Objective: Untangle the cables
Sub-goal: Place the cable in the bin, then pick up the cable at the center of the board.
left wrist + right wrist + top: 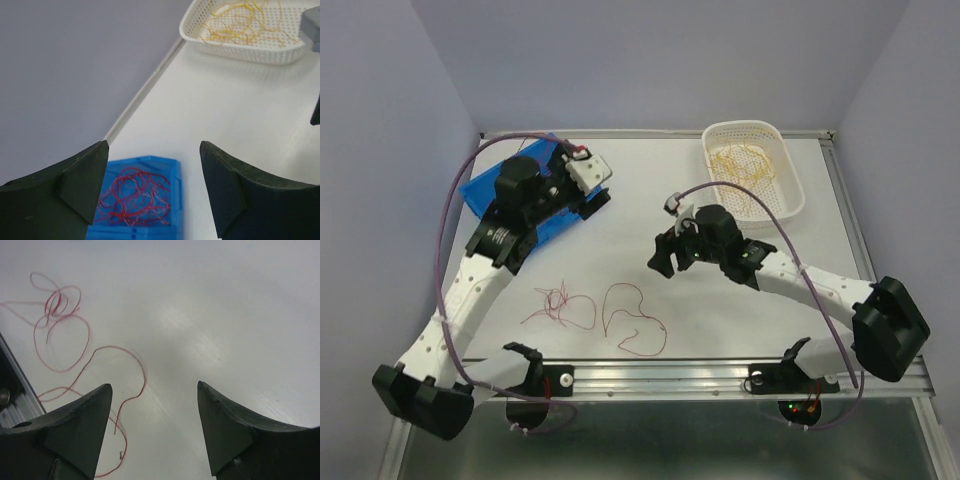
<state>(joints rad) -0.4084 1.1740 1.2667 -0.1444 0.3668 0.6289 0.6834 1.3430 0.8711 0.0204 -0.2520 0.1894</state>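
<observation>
My left gripper is hanging over the blue bin [560,222]. It should move back to make way before my right gripper brings the loose red loop [638,314] there.
Thin dark red cables lie on the white table in a small tangle [560,305] with a bigger loose loop [635,322] beside it. The right wrist view shows that tangle [57,307] and the loop [125,357] too. More red cables [132,195] are heaped in a blue bin [175,172]. Yellow cables [745,162] fill a white basket [790,205]. My left gripper [153,145] hangs open above the blue bin [485,190], holding nothing. My right gripper [153,385] is open over bare table, right of the loop, and empty.
The white basket [190,25] stands at the back right corner, the blue bin at the back left by the wall. A metal rail [720,375] runs along the near edge between the arm bases. Mauve cables [445,230] loop off both arms.
</observation>
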